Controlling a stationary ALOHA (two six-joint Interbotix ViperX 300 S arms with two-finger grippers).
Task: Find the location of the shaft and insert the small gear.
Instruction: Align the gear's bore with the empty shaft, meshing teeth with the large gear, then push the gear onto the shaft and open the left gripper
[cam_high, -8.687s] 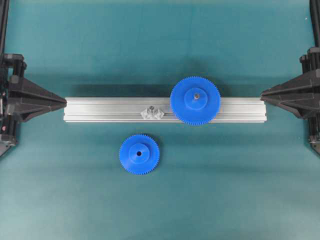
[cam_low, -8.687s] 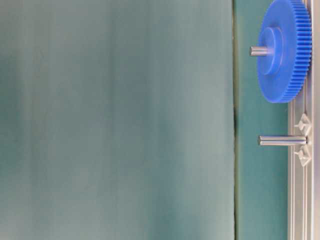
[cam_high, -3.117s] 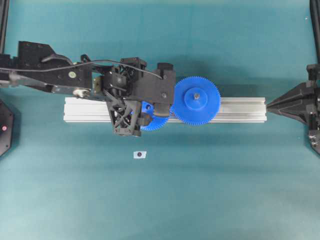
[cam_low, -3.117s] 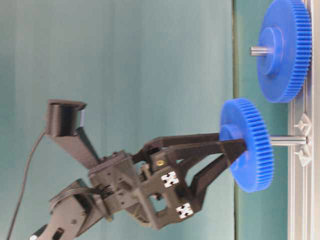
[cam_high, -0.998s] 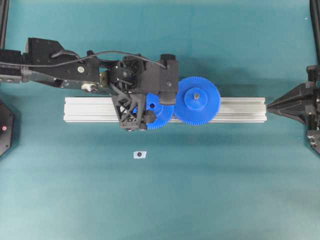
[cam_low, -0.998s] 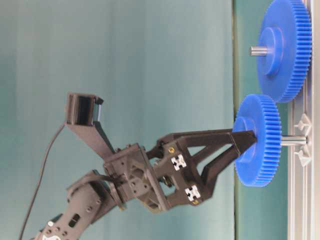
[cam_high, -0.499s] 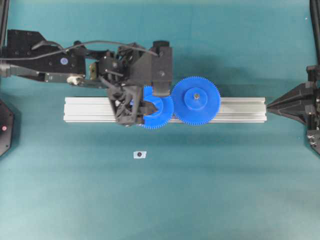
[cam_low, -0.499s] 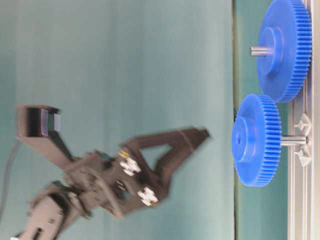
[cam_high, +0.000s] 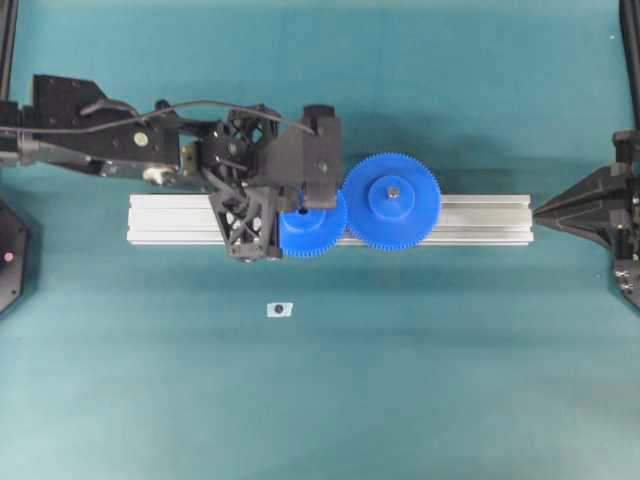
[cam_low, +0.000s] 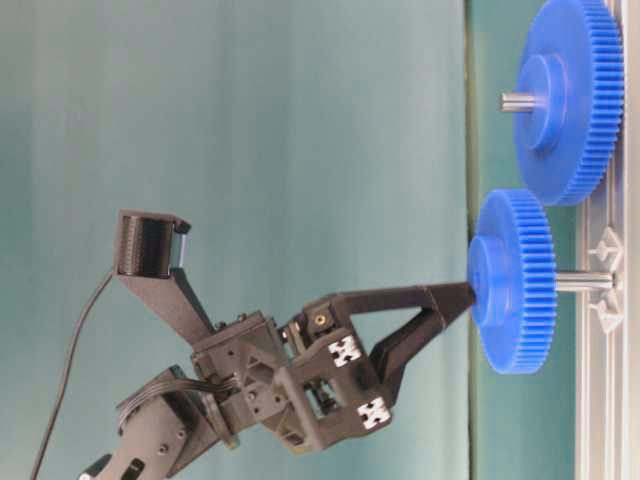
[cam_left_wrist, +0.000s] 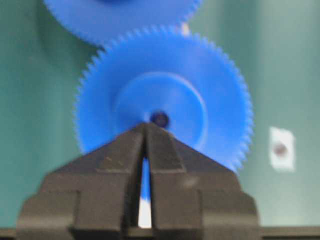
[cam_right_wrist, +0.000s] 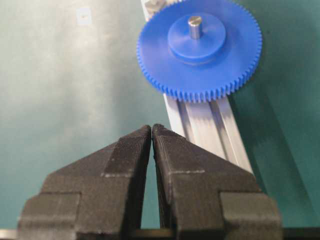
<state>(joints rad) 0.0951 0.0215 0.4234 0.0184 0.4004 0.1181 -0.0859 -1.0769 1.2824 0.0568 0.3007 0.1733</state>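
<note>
Next, I press on the side of its middle (cam_low: 489, 247) toward the wider gear, as the small gear is high on the shaft (cam_low: 576, 281) and my left gripper's fingers are by the small gear's hole.
The small gear (cam_low: 515, 282) is a blue toothed disc threaded on the shaft (cam_low: 586, 282), a thin grey peg rising from the rail; a stretch of bare peg shows between gear and rail. My left gripper (cam_low: 466, 292) is shut, its joined tips resting against the gear's raised hub. In the left wrist view the left gripper (cam_left_wrist: 146, 125) points just below the hub's dark hole, with the small gear (cam_left_wrist: 165, 95) filling the view behind it. From overhead the small gear (cam_high: 318, 236) appears beside the wider gear (cam_high: 392, 200), but it sits higher and is not yet meshed. My right gripper (cam_right_wrist: 151, 128) is shut and holds nothing.
The ribbed aluminium rail (cam_high: 470, 220) lies across the middle of the green mat. The wider blue gear (cam_low: 570, 100) sits on its own peg on the rail. A small white sticker (cam_high: 279, 309) lies in front of the rail. The right arm (cam_high: 590, 208) waits at the rail's right end.
A second ago the left jaws stood open around the small gear's hub. They let go, drew back, then shut and came back against the hub. The gear stays on the shaft.
</note>
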